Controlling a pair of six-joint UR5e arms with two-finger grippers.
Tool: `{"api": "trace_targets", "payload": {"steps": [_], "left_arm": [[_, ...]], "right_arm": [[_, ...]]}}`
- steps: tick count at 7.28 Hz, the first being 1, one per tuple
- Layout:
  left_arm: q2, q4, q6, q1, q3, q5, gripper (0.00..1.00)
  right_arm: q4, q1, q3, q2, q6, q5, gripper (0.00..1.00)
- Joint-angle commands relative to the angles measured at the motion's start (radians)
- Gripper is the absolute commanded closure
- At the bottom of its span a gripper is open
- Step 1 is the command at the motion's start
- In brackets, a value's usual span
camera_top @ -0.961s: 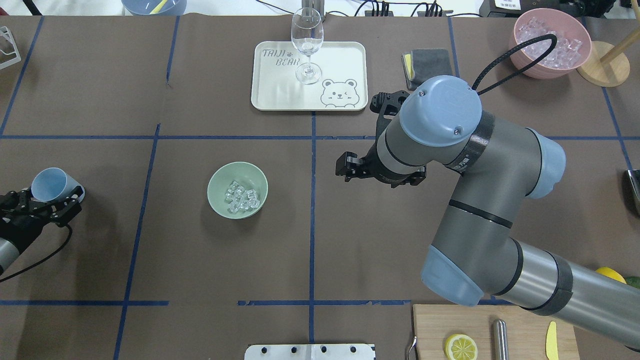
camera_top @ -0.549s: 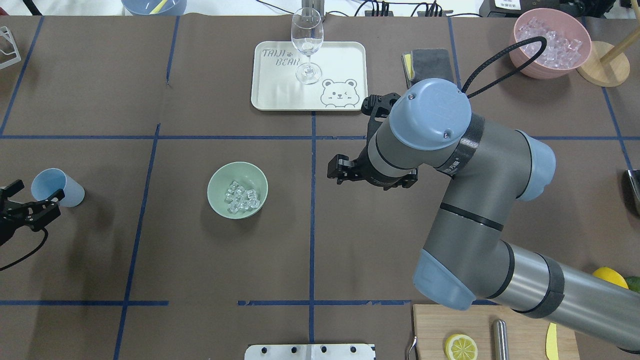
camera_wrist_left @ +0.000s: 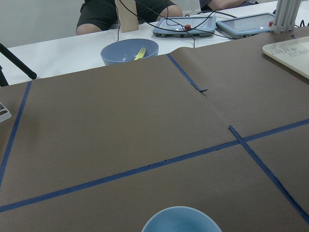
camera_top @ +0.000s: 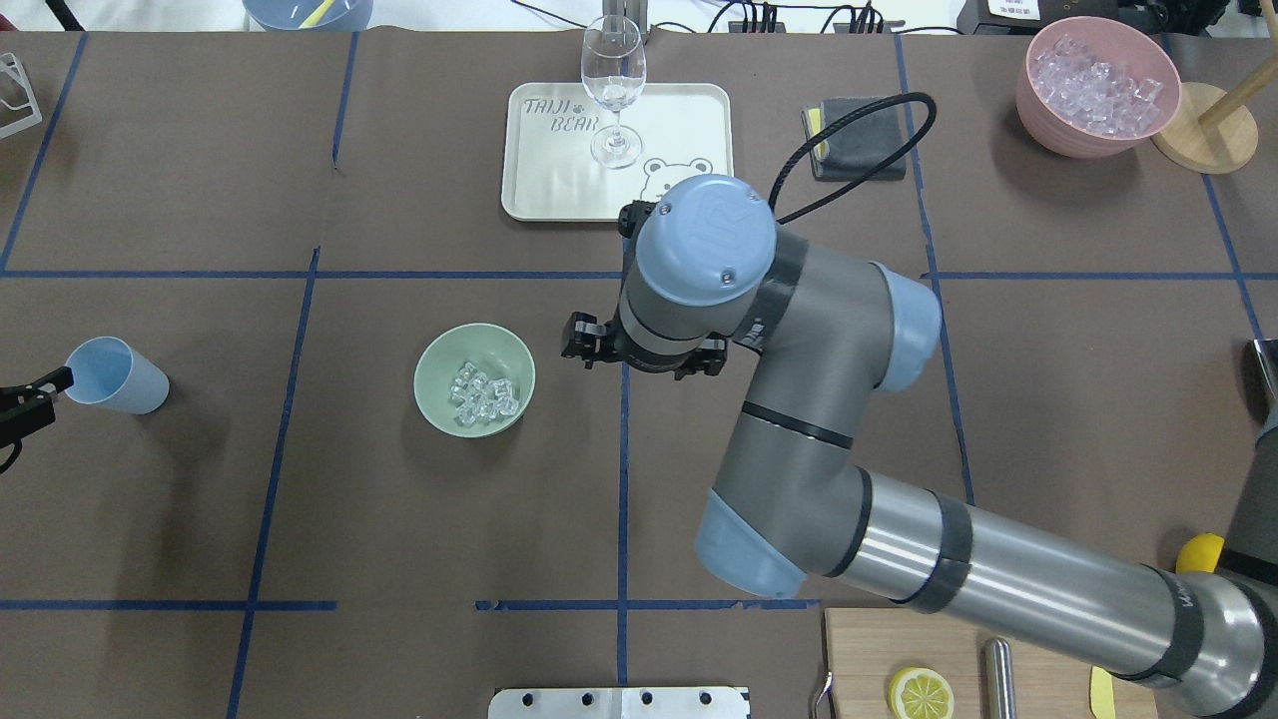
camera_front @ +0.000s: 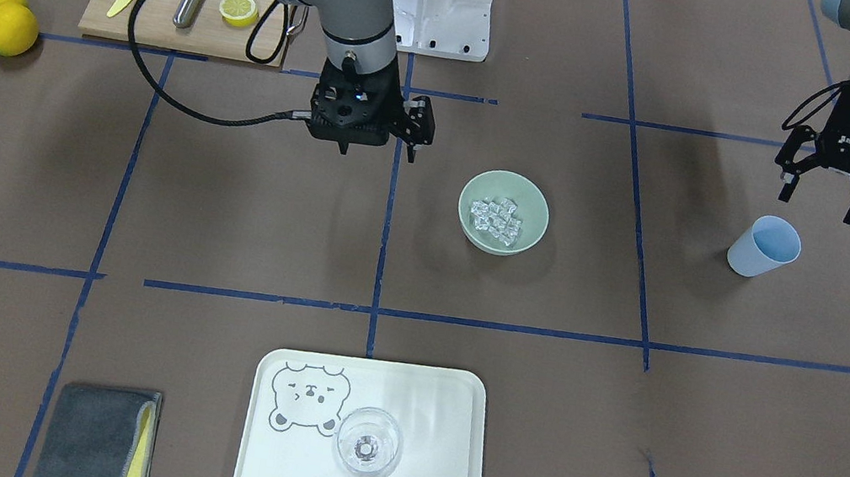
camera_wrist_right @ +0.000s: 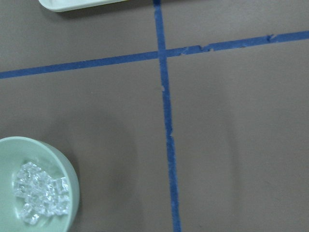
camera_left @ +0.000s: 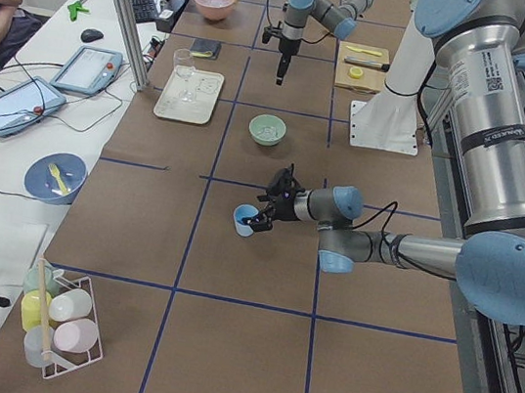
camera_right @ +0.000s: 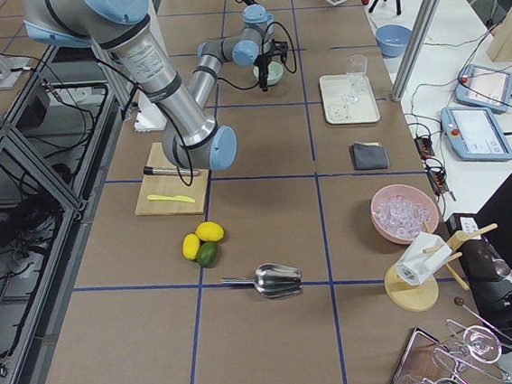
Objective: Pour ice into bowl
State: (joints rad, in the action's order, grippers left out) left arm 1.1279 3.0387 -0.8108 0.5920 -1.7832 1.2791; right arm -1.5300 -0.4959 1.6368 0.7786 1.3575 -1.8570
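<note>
I expect the heap (camera_front: 497,219) to stay inside when I carry the bowl by one side, because the ice lies well below the sage-green bowl's rim (camera_front: 464,197).
The sage-green bowl (camera_top: 431,361) stands left of the table's centre and holds the ice (camera_top: 482,394), a heap of small clear cubes. Both also show in the front view, the bowl (camera_front: 536,209) and the ice (camera_front: 498,218), and in the right wrist view, the bowl (camera_wrist_right: 67,169). My right gripper (camera_front: 375,152) points down just to the bowl's right, apart from it, apparently open and empty. An empty blue cup (camera_top: 115,374) stands upright at the far left. My left gripper (camera_front: 819,203) is open, drawn back from the cup.
A cream tray (camera_top: 679,120) with a wine glass (camera_top: 612,90) lies at the back centre. A grey cloth (camera_top: 859,135) and a pink bowl (camera_top: 1048,115) of clear pieces are at the back right. A cutting board (camera_top: 859,659) with a lemon half is at the front right.
My left gripper has let go of the blue cup and drawn back to the left. My right arm has swung left, bringing its gripper close to the bowl.
</note>
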Motion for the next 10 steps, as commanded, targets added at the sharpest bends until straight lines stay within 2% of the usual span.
{"api": "trace_targets", "payload": {"steps": [1,2,3,4,5,6,7,8,9,10], "left_arm": [[0.024,-0.167,0.062,0.175,-0.074,0.280,0.00],[0.061,-0.305,0.217,0.298,-0.122,0.342,0.00],[0.082,-0.370,0.279,0.342,-0.130,0.388,0.00],[0.088,-0.409,0.288,0.359,-0.128,0.480,0.00],[0.126,-0.475,0.288,0.409,-0.122,0.529,0.00],[0.171,-0.591,0.289,0.426,-0.130,0.528,0.00],[0.191,-0.609,0.294,0.434,-0.130,0.531,0.00],[0.191,-0.610,0.321,0.436,-0.130,0.554,0.00],[0.191,-0.623,0.341,0.452,-0.127,0.569,0.00],[0.220,-0.715,0.357,0.492,-0.127,0.615,0.00]], "right_arm": [[0.083,0.039,-0.212,-0.146,0.038,0.053,0.00],[0.086,0.045,-0.280,-0.189,0.035,0.070,0.00],[0.115,0.060,-0.342,-0.220,0.035,0.103,0.00],[0.161,0.072,-0.385,-0.220,0.035,0.116,0.00],[0.165,0.077,-0.396,-0.220,0.037,0.116,0.04],[0.166,0.086,-0.402,-0.219,0.046,0.117,0.21],[0.166,0.097,-0.403,-0.217,0.049,0.117,0.30],[0.166,0.097,-0.403,-0.217,0.051,0.117,0.61],[0.166,0.099,-0.403,-0.213,0.051,0.116,1.00],[0.168,0.099,-0.402,-0.211,0.045,0.114,1.00]]}}
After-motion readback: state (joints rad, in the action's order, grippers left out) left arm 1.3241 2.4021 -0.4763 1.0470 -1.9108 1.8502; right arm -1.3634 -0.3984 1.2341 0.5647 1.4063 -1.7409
